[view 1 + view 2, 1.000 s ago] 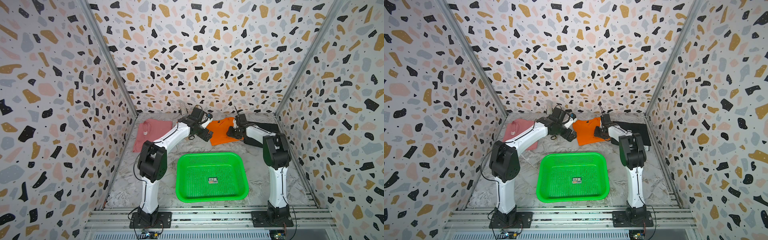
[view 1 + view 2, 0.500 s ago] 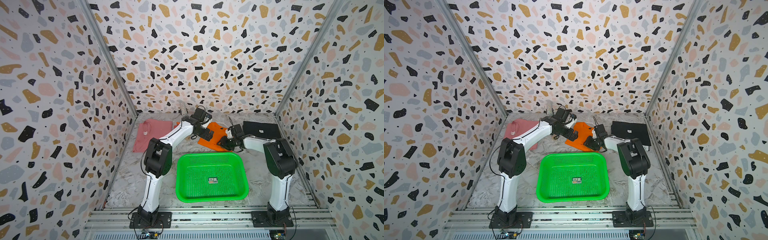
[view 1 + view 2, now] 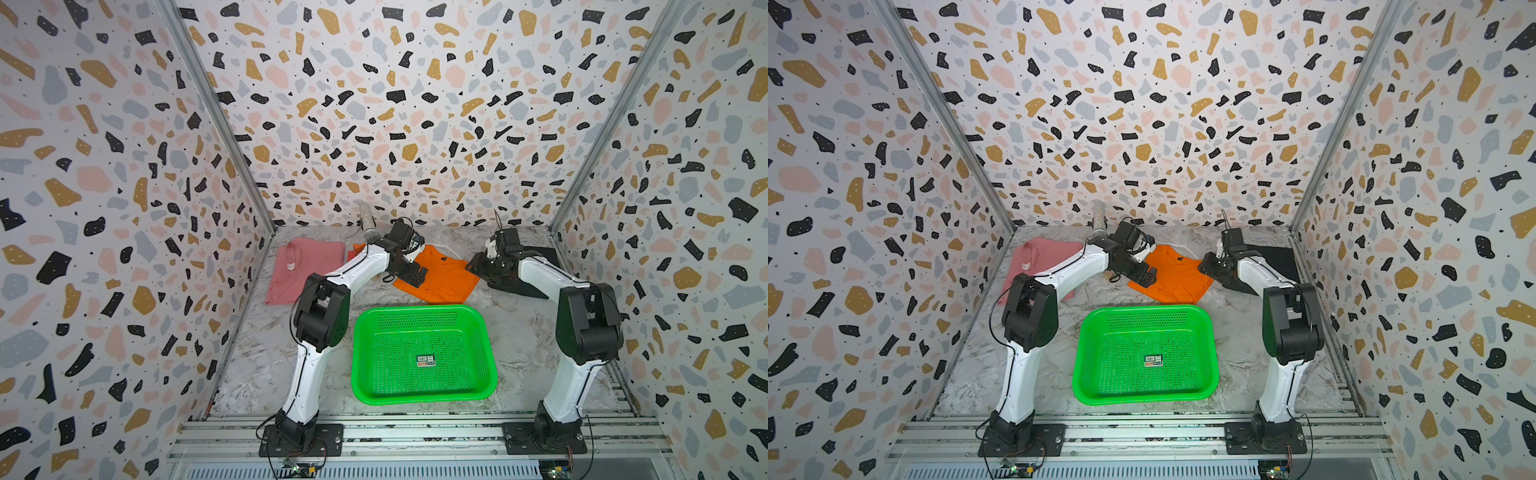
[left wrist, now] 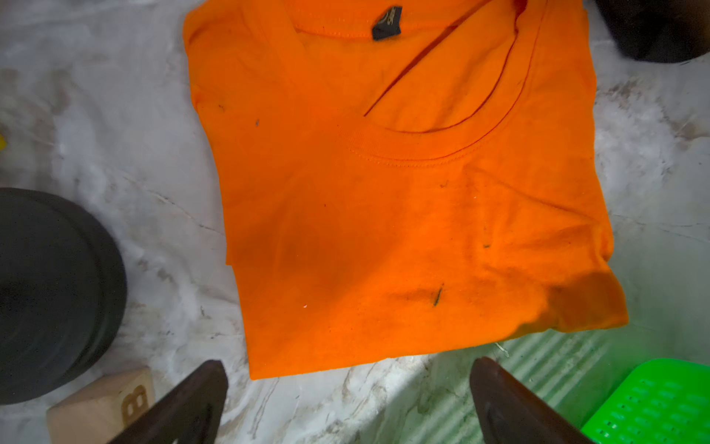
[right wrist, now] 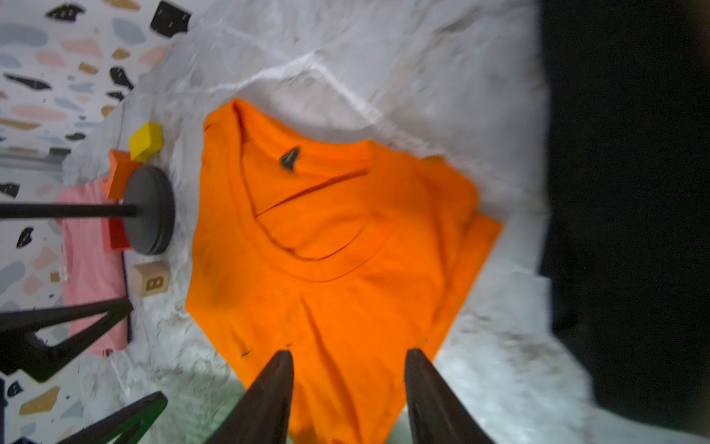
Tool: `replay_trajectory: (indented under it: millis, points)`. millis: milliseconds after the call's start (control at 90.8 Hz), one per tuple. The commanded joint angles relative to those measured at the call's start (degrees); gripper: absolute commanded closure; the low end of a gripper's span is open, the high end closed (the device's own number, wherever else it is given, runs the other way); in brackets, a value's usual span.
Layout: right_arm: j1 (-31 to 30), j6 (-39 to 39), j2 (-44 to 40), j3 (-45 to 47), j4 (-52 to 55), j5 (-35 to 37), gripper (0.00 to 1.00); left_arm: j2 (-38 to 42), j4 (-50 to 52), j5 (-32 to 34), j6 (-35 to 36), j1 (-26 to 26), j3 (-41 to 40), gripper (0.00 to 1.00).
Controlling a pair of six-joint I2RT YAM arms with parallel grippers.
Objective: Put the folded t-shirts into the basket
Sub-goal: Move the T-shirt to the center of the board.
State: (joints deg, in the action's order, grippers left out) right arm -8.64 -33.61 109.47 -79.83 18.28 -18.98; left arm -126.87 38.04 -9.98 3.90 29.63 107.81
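Note:
The orange t-shirt lies crooked, its edge rumpled [image 4: 602, 248] near the robot's right gripper. The left gripper should reach across and pinch that edge [image 3: 472, 289] as well before both grippers pull.
The orange folded t-shirt [image 3: 442, 278] [image 3: 1177, 278] lies skewed on the marble table just behind the green basket [image 3: 361, 353] [image 3: 1081, 357], which holds only a sticker. The pink one [image 3: 303, 266] lies at the back left. The black one [image 3: 1281, 257] [image 5: 630, 192] is at the back right, partly under my right arm. My left gripper [image 3: 417, 276] [image 4: 349, 363] is open wide just off the orange shirt's left edge [image 4: 384, 211]. My right gripper [image 3: 473, 266] [image 5: 349, 351] hovers over the shirt's right corner [image 5: 338, 250] with its jaws apart and nothing pinched.
A stand with a black round base [image 5: 150, 209] [image 4: 50, 292] sits between the pink and orange shirts. Beside it are a wooden letter block [image 5: 150, 278] [image 4: 103, 407], a yellow block [image 5: 145, 140] and an orange block [image 5: 119, 169]. Patterned walls close three sides.
The orange shirt slid from the back toward the basket and turned. My right gripper widened its jaws and drew back to the shirt's right side. The left gripper stayed open.

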Motion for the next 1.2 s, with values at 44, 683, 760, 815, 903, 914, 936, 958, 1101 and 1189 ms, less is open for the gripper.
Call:
replay_trajectory:
  millis: [44, 683, 760, 815, 903, 914, 936, 958, 1101, 1189]
  points:
    - [1.7, 2.6, 4.5, -4.0, 5.4, -1.2, 0.48, -1.4, 0.0, 0.1, 2.0, 0.0, 0.8, 0.0]
    - [4.1, -2.0, 11.8, -1.4, -3.1, -6.8, 0.51, -2.5, 2.3, -1.5, 2.3, 0.2, 7.0, 0.0]
    - [4.1, -2.3, 13.2, -2.1, -4.8, -7.3, 0.51, -2.7, 2.2, -2.7, 2.3, 0.8, 8.6, 0.0]
    - [4.2, -2.5, 13.9, -2.5, -6.0, -7.9, 0.52, -3.5, 2.4, -3.0, 2.3, 1.4, 9.8, 0.0]
    - [4.2, -2.2, 15.3, -3.7, -7.0, -8.9, 0.54, -4.8, 2.7, -3.4, 2.4, 2.3, 11.6, 0.0]
    - [4.2, -2.2, 15.3, -3.8, -7.1, -9.0, 0.54, -5.0, 2.7, -3.5, 2.5, 2.4, 11.8, 0.0]
    - [4.2, -2.2, 15.7, -3.9, -7.4, -9.3, 0.55, -5.4, 2.7, -3.7, 2.8, 2.6, 12.3, 0.0]
    - [4.2, -2.3, 15.9, -3.9, -7.9, -9.8, 0.56, -5.7, 2.9, -3.8, 3.2, 2.8, 12.7, 0.0]
    - [4.2, -2.1, 16.8, -3.3, -11.6, -14.7, 0.71, -7.5, 2.8, -4.4, 5.0, 4.2, 15.6, 0.0]
    - [4.2, -3.1, 15.6, -0.9, -15.1, -16.7, 0.81, -8.7, 3.2, -5.1, 5.7, 4.6, 17.8, 0.0]
